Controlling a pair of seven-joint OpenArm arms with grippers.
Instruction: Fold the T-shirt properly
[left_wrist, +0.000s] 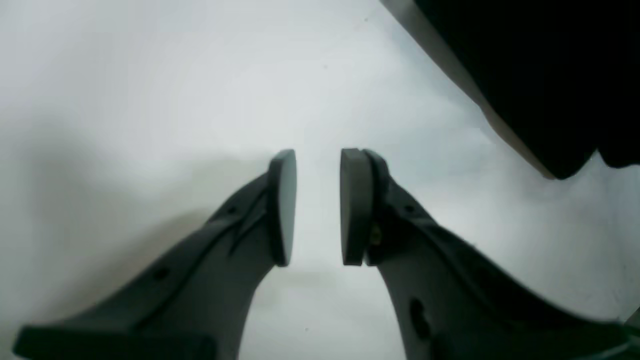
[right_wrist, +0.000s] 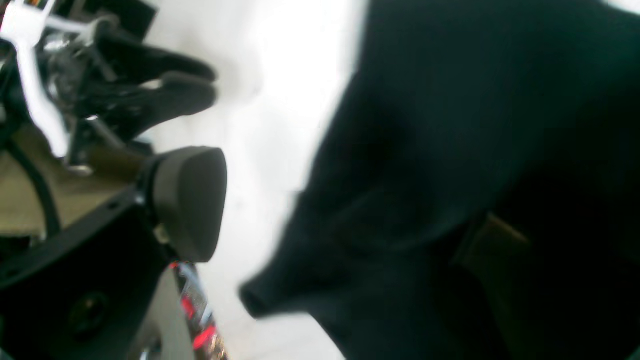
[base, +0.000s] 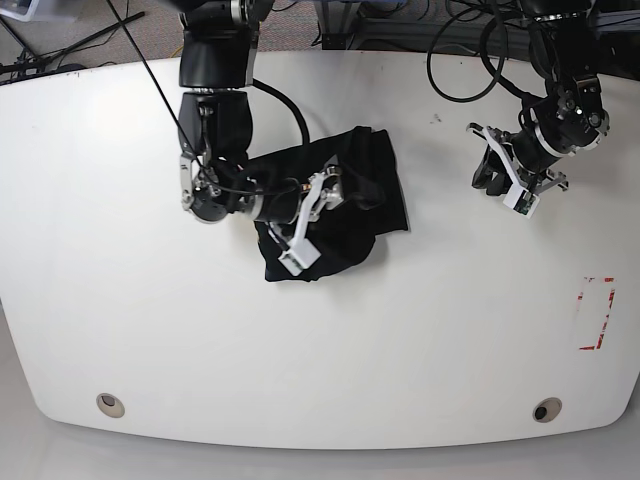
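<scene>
The black T-shirt (base: 300, 165) is bunched up with its layers overlapping (base: 372, 212), so it will get smoother but stay a compact bundle when the robot pulls it.
The black T-shirt (base: 388, 205) lies bunched in a heap at the middle of the white table (base: 150, 300). My right gripper (base: 338, 188) reaches into the heap from the left. In the right wrist view the right gripper (right_wrist: 345, 215) stands open: one pad (right_wrist: 190, 200) is over bare table, apart from the cloth. The T-shirt (right_wrist: 450, 125) covers the other finger. My left gripper (base: 484, 172) hovers at the far right, well away from the shirt. In the left wrist view the left gripper (left_wrist: 318, 205) shows a narrow gap between its pads, with nothing in it.
A red tape rectangle (base: 597, 312) marks the table near its right edge. Two round holes (base: 110, 404) (base: 545, 410) sit along the front edge. Cables (base: 460, 60) trail across the back. A dark area (left_wrist: 540, 70) fills the upper right of the left wrist view.
</scene>
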